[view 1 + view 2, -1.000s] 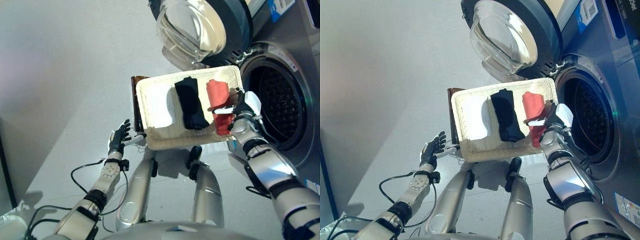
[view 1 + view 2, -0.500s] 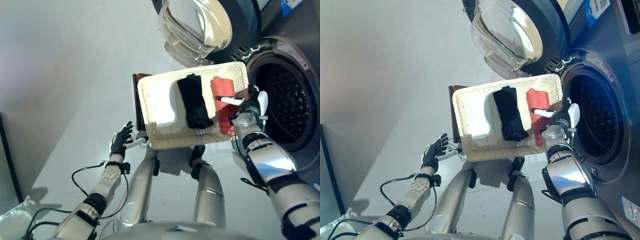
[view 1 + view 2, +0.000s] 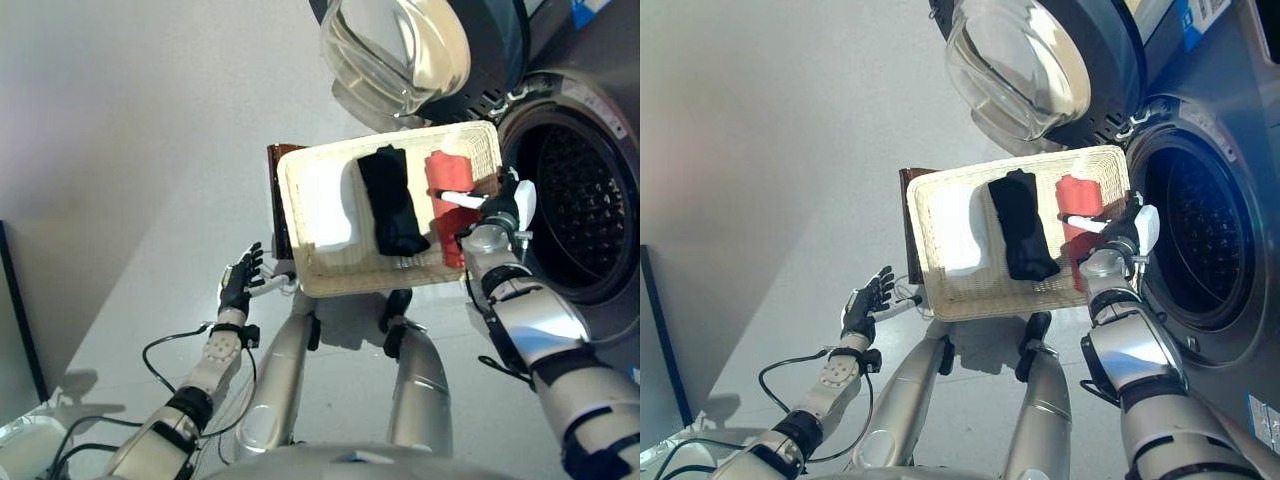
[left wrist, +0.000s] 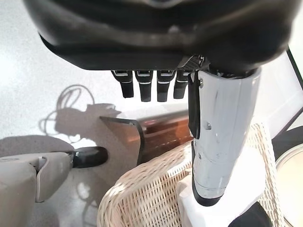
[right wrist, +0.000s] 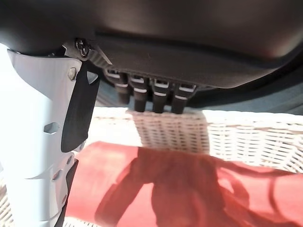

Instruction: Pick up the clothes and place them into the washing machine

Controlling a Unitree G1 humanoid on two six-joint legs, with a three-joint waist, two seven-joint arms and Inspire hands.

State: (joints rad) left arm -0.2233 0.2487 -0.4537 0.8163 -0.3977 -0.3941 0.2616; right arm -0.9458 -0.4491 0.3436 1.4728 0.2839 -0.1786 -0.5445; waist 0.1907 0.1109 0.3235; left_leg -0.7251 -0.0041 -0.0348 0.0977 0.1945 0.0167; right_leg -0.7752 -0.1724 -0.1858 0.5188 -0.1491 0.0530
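Note:
My gripper is about to lift the red cloth [image 3: 448, 172], which will come up by itself, because a part of the basket's bottom [image 3: 417, 182] shows beside the black cloth.
A white wicker basket [image 3: 350, 287] holds a white cloth [image 3: 325, 210], a black cloth [image 3: 392, 200] and a red cloth [image 3: 442, 175] side by side. My right hand [image 3: 498, 212] hovers at the basket's right end, open, its white-covered thumb [image 5: 42, 142] stretched over the red cloth [image 5: 189, 189]. The fingers stay straight above the basket's wall [image 5: 170, 132]. My left hand [image 3: 238, 283] is open with spread fingers, left of the basket's near left corner and apart from it. The washing machine's drum opening [image 3: 580, 200] gapes just right of the basket.
The machine's round glass door [image 3: 420, 50] stands swung open above the basket's far edge. A brown stand [image 4: 161, 135] carries the basket and shows at its left side [image 3: 275, 200]. Grey floor spreads to the left.
The camera has shifted a little, so the whole scene sits slightly differently. My right hand stays over the red cloth; the left hand and the clothes have not moved.

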